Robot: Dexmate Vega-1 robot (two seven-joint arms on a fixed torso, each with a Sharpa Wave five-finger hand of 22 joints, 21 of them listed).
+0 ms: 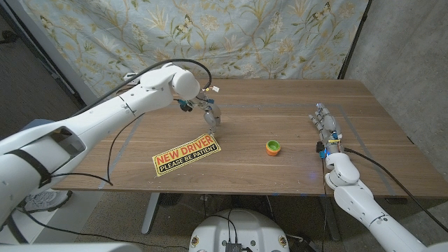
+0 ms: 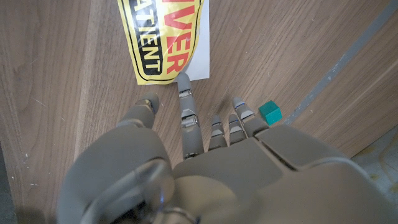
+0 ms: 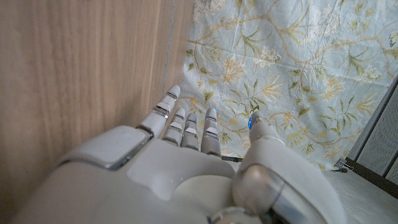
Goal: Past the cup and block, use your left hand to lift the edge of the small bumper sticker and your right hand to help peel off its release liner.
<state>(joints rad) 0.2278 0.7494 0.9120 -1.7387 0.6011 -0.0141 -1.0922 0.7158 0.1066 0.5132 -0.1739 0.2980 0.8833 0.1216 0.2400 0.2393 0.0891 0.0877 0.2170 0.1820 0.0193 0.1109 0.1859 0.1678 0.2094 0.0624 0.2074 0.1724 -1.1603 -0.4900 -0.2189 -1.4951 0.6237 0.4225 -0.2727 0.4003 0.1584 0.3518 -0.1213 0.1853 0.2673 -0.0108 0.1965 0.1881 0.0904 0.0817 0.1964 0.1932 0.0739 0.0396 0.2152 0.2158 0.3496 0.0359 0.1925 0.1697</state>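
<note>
I expect the liner [image 2: 201, 57] to come off in one sheet when I pull with my right gripper, because white liner sticks out past the sticker's curled edge [image 2: 195, 42].
The small bumper sticker [image 1: 186, 154] is yellow, with red and black lettering, and lies on the wooden table [image 1: 280, 105] left of centre. In the left wrist view the sticker [image 2: 165, 37] shows its white liner edge. My left hand [image 1: 210, 113] hovers just past the sticker's far right corner, fingers apart and pointing down, holding nothing. From the wrist camera the left hand [image 2: 205, 162] has one fingertip [image 2: 184, 79] right at the liner's corner. A small teal block [image 2: 269, 112] sits beside the fingers. My right hand [image 1: 326, 131] stays at the table's right side with straight fingers, empty.
A small green and orange cup [image 1: 273, 147] stands on the table between the sticker and my right hand. A floral curtain [image 1: 210, 35] hangs behind the table's far edge, and the right wrist view looks along my right hand [image 3: 186, 168] toward the curtain [image 3: 280, 62].
</note>
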